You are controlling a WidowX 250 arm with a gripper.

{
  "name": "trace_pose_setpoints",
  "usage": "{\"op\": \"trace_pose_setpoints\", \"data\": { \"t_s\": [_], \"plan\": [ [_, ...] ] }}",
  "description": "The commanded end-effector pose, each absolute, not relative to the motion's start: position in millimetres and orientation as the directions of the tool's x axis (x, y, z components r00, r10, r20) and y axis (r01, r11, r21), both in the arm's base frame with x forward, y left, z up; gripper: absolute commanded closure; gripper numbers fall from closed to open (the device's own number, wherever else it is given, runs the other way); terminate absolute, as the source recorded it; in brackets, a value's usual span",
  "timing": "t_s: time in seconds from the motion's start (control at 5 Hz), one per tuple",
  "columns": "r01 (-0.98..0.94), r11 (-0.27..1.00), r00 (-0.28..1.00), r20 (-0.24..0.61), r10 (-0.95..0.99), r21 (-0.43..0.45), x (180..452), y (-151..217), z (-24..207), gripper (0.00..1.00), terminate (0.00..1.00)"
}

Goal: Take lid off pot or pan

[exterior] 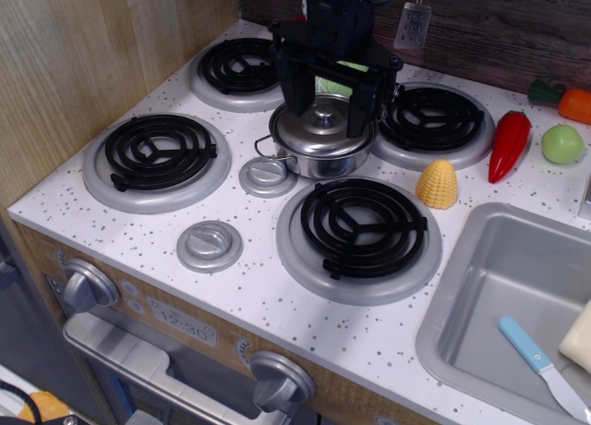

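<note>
The lid's edge [305, 130] is only resting along the pot's rim [323, 155]. The lid will come straight off when I lift, and the pot will stay standing.
A small shiny steel pot [319, 157] stands in the middle of the toy stove top, between the burners, with a wire loop handle on its left. The domed steel lid [320, 129] sits on it, with a small knob [325, 114] at its centre. My black gripper [329, 109] hangs over the pot from behind, open, with one finger on each side of the knob, just above the lid. It holds nothing.
Black coil burners [362, 224] surround the pot. Two flat grey discs [267, 176] [210, 245] lie front left. A toy corn [438, 184], red pepper [509, 144] and green fruit [562, 143] lie to the right. A grey sink [517, 296] holds a blue knife [541, 365].
</note>
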State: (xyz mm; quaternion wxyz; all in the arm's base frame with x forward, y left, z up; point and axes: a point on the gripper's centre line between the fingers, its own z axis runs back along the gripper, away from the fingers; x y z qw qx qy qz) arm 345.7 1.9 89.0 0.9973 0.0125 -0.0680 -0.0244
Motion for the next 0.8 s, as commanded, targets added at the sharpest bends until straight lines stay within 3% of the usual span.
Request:
{"op": "trace_pose_setpoints", "data": {
  "t_s": [0.0, 0.6],
  "plan": [
    [0.101, 0.994, 0.974, 0.2, -0.105, 0.029, 368.1, 14.8, 96.9, 0.0, 0.0],
    [0.18, 0.983, 0.949, 0.256, -0.183, 0.032, 396.1, 32.1, 75.2, 0.0, 0.0]
  ]
}}
